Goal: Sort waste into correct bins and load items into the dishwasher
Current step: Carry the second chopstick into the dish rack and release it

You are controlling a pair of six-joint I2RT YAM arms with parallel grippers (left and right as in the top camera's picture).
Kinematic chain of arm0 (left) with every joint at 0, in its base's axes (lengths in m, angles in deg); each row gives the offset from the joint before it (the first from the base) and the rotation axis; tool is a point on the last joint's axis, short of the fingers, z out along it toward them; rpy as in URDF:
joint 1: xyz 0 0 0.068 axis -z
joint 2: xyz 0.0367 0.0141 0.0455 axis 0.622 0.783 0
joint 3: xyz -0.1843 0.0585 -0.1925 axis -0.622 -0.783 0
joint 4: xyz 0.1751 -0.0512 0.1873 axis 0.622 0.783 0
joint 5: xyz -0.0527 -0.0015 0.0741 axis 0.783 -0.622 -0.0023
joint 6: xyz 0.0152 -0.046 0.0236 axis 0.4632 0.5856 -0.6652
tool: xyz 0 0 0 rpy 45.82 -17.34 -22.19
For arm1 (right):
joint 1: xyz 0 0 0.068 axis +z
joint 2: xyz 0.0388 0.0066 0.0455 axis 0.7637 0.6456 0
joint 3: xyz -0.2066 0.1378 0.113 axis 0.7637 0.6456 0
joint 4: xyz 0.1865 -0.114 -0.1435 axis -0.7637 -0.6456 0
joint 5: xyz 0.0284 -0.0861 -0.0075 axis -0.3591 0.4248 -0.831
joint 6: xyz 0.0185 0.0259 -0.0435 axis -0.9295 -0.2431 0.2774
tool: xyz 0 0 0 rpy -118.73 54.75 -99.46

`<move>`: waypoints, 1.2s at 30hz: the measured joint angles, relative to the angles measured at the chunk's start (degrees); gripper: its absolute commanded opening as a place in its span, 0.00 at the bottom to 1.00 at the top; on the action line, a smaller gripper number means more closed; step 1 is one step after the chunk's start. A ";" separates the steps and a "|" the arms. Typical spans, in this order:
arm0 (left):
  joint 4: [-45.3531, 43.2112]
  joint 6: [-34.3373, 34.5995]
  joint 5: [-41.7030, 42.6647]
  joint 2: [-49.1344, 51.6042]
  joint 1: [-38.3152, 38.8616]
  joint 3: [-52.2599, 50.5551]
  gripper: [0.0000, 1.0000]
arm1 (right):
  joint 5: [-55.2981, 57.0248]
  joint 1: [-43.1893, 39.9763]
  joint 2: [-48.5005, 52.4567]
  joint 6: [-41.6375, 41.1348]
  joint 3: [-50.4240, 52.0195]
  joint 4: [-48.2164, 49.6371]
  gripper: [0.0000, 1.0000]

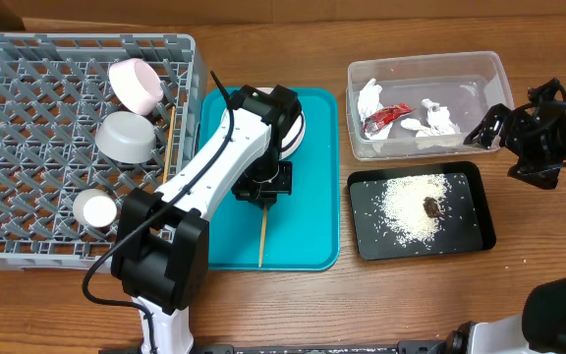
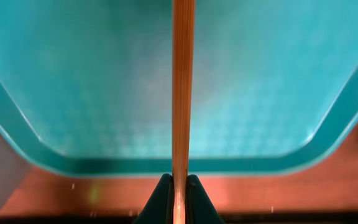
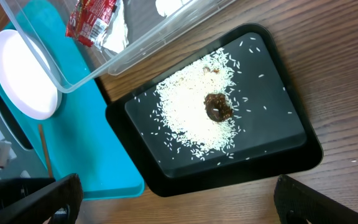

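The held chopstick [image 1: 262, 241] is parallel to the second chopstick in the dish rack [image 1: 170, 147], so the robot's left gripper carries on going to that rack and lets go of the held chopstick next to the second one.
My left gripper [image 1: 262, 189] is over the teal tray [image 1: 308, 246], shut on a wooden chopstick [image 1: 261, 236]. In the left wrist view that chopstick [image 2: 183, 93] runs straight up from between the pinched fingertips [image 2: 161, 198]. The round white plate [image 1: 298, 128] lies under the left arm. The grey dish rack [image 1: 28, 88] holds the small dish [image 1: 136, 84], the grey bowl [image 1: 128, 136], the white cup [image 1: 96, 208] and a second chopstick [image 1: 170, 138]. The clear tub [image 1: 430, 103] holds napkins [image 1: 438, 120] and the wrapper [image 1: 386, 116]. Rice [image 3: 194, 115] and a brown lump [image 3: 218, 107] lie in the black tray [image 1: 465, 231]. My right gripper [image 3: 179, 205] is open and empty.
The teal tray sits between the rack and the two bins, and its right edge [image 3: 114, 168] is close to the black tray's left rim [image 3: 120, 115]. Bare wooden table [image 1: 411, 305] lies in front of the trays. The right arm [image 1: 548, 138] hovers at the tub's right end.
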 measured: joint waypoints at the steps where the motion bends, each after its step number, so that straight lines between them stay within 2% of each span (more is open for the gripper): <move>1: 0.96 -0.52 0.50 0.00 0.00 0.04 0.04 | 0.02 0.00 0.00 -0.04 0.00 0.00 1.00; 11: 3.17 -4.04 1.42 0.00 -0.17 0.66 0.04 | 0.02 0.00 0.00 -0.02 0.00 -0.02 1.00; 15: 4.76 -4.28 -0.92 -0.02 -1.90 4.94 0.04 | 0.00 0.00 0.00 -0.04 0.00 -0.04 1.00; 25: 2.71 -6.19 -10.23 -3.72 -15.56 16.72 0.04 | 0.00 0.00 0.00 -0.04 0.00 0.00 1.00; 29: -1.57 -10.23 -11.89 -4.09 -22.34 16.92 0.04 | 0.00 0.00 0.00 -0.04 0.00 0.00 1.00; 36: -9.29 -16.41 -12.33 -4.09 -27.91 14.49 0.04 | 0.02 0.00 0.00 -0.02 0.00 0.02 1.00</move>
